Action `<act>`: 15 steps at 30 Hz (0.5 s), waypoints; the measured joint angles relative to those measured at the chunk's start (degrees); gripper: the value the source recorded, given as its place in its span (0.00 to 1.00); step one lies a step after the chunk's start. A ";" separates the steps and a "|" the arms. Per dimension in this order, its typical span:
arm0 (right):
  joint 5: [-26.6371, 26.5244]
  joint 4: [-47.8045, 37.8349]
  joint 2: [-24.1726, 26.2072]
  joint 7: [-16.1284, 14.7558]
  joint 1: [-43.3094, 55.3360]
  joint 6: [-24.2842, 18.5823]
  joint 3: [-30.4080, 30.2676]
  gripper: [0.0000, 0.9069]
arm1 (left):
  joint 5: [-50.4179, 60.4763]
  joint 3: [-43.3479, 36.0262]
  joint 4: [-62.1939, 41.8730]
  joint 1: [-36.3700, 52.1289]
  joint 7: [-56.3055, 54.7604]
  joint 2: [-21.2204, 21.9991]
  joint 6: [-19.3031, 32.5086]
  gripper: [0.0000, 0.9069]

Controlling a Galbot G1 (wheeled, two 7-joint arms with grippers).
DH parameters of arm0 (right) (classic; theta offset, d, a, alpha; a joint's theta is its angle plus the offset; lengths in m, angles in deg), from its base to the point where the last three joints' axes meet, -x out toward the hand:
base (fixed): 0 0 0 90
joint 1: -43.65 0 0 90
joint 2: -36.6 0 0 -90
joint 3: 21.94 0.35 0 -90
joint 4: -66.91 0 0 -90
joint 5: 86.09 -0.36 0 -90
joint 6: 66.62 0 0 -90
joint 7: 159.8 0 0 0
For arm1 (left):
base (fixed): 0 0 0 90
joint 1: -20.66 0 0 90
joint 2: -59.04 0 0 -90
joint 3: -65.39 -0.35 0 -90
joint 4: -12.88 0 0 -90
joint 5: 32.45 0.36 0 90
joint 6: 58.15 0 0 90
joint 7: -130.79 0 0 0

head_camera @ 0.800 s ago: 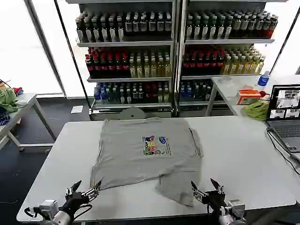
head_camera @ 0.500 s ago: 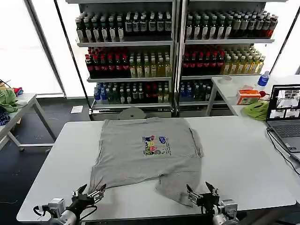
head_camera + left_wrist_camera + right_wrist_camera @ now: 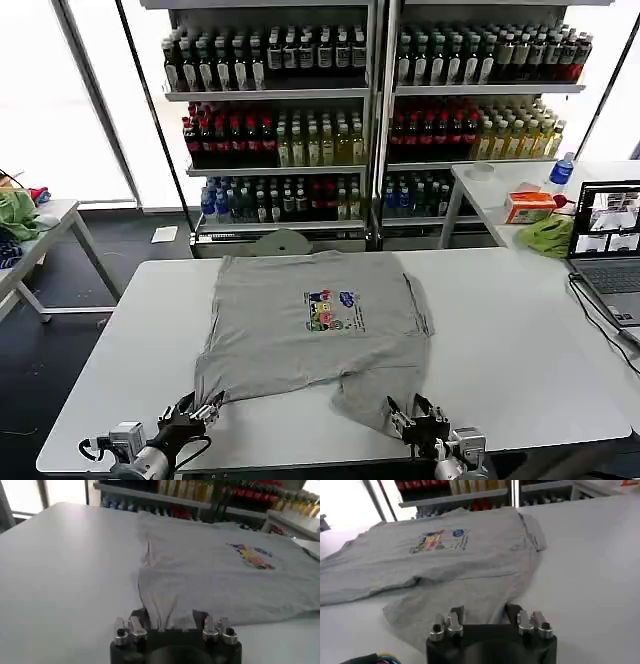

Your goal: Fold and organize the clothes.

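The shirt's near corner [image 3: 382, 397] is rumpled and crooked, so the grey shirt [image 3: 290, 325] will still have a crooked flap at that end of the shirt when I fold its far edge over.
A light grey short-sleeved shirt [image 3: 310, 330] with a small multicolour chest print lies flat on the white table [image 3: 510, 340], its near right corner rumpled. My left gripper [image 3: 203, 408] is at the shirt's near left hem corner. It is open, and the hem [image 3: 165, 605] lies between its spread fingers [image 3: 169, 616]. At the near right hem my right gripper [image 3: 415, 412] is also open, with the wrinkled cloth [image 3: 470, 590] running in between its fingers [image 3: 485, 611].
A laptop [image 3: 610, 240] with cables sits at the table's right edge. On a second table behind it lie a lime-green cloth [image 3: 548, 236] and an orange box [image 3: 530, 206]. Bottle shelves [image 3: 370, 110] stand behind. A side table at the left holds other garments [image 3: 18, 215].
Both grippers have moved in toward the shirt's near hem, the right one also leftward. Their fingers now reach over the cloth edge instead of standing off it.
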 measured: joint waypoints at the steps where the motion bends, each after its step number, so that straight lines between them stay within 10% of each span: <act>1: -0.13 -0.01 0.00 -0.03 -0.02 -0.10 -0.01 0.00 | -0.04 -0.13 -0.06 0.04 0.02 0.00 0.07 0.03; 15: -2.17 0.93 1.14 -2.51 -1.94 -4.51 1.40 0.00 | -0.40 -0.78 -0.98 0.44 -0.21 0.88 1.89 0.03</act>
